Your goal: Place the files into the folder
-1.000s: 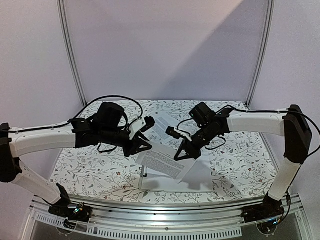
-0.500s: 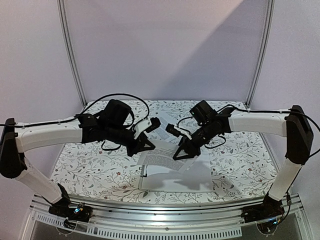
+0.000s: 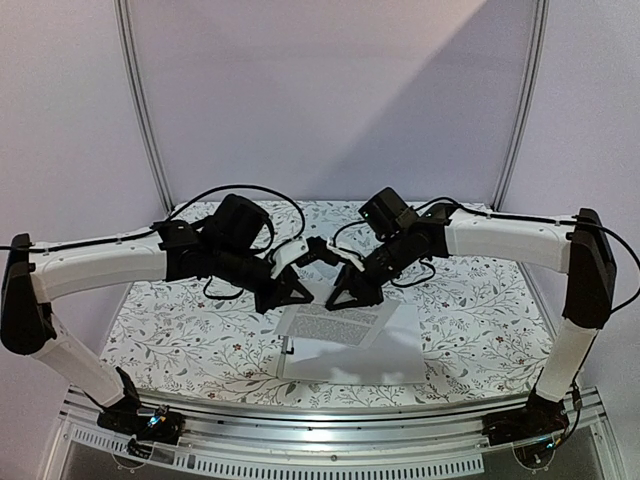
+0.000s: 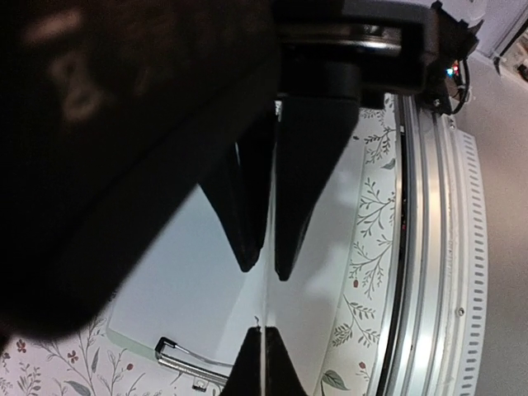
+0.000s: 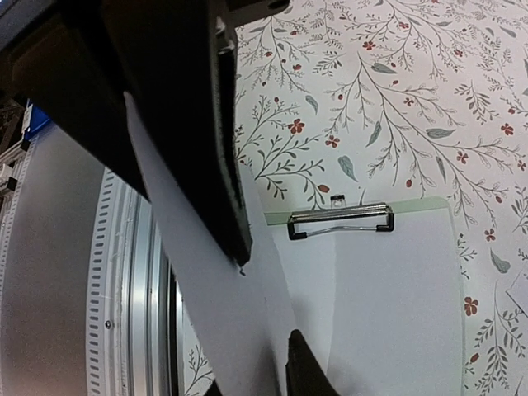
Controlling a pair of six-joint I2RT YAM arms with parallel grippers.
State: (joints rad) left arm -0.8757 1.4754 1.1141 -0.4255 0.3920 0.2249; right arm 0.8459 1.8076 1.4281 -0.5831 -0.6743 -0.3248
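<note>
The file slants over the folder (image 3: 340, 328) with the robot's grippers almost meeting, so the left gripper should take the file's side edge and the right gripper the opposite edge (image 3: 382, 322).
A white file (image 3: 332, 322), printed text up, hangs between my two grippers just above the folder (image 3: 300, 372). My left gripper (image 3: 292, 296) is shut on its left edge and my right gripper (image 3: 343, 297) on its far edge, tips almost meeting. In the left wrist view the left gripper (image 4: 266, 269) pinches the file (image 4: 267, 309) edge-on, with the right gripper's tips opposite. In the right wrist view the file (image 5: 206, 322) runs through the right gripper (image 5: 238, 259) and hides one finger. The pale green folder (image 5: 437, 203) has a dark clip (image 5: 340, 221) and a blank white sheet (image 5: 396, 289) on it.
The table has a floral cloth (image 3: 180, 340). A metal rail (image 3: 330, 425) runs along the near edge, close below the folder. A white corner of another sheet (image 5: 520, 293) lies on the cloth beside the folder. The clip also shows in the left wrist view (image 4: 181, 359).
Both grippers have moved toward each other over the folder, the right one going left. The printed file is still slanted relative to the folder.
</note>
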